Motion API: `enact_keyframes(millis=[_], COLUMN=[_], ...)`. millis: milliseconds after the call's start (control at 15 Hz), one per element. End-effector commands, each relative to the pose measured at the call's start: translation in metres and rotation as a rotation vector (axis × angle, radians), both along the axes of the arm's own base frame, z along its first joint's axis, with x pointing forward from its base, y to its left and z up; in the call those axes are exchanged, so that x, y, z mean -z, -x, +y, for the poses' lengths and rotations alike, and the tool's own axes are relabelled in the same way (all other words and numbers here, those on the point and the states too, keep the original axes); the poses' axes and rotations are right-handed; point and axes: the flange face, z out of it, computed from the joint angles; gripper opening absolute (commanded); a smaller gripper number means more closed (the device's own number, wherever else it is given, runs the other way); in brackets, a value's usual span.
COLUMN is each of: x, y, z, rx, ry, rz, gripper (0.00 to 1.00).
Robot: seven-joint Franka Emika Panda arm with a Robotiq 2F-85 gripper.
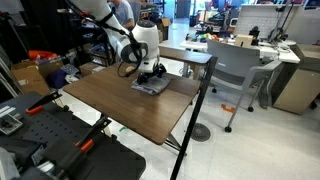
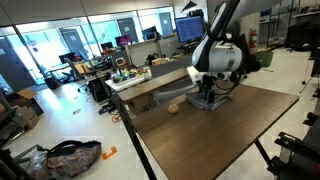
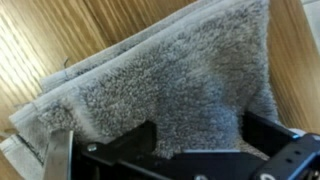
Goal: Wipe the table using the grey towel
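The grey towel is already near the table's back edge [image 1: 175,77], so the robot's gripper should keep pressing the towel down and wipe back toward the table's near edge [image 1: 143,125].
The grey towel [image 1: 152,86] lies folded on the far part of the dark wood-grain table [image 1: 120,105], near its back edge. My gripper [image 1: 152,72] points straight down onto it. In both exterior views the fingers rest on the towel [image 2: 205,102] on the table [image 2: 230,130], with the gripper [image 2: 207,92] directly above. The wrist view is filled by the rumpled towel [image 3: 180,70], with bare table [image 3: 50,40] at upper left. The gripper [image 3: 198,135] is open, its two dark fingers wide apart and pressed into the cloth, which bulges between them.
A small tan round lump [image 2: 174,108] sits on the table just beside the towel. A lighter wooden table [image 1: 185,52] stands behind, with a grey chair [image 1: 235,70] next to it. Black equipment [image 1: 50,140] crowds the near end. A bag [image 2: 70,155] lies on the floor.
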Motion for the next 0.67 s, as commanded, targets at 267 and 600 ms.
enact_keyframes(millis=[267,600], x=[0.03,0.03], y=[-0.002,0.004], z=[0.028,-0.054], rx=[0.009,0.137], ry=[-0.023,0.055], rz=[-0.08,-0.103], gripper=[1.0,1.0])
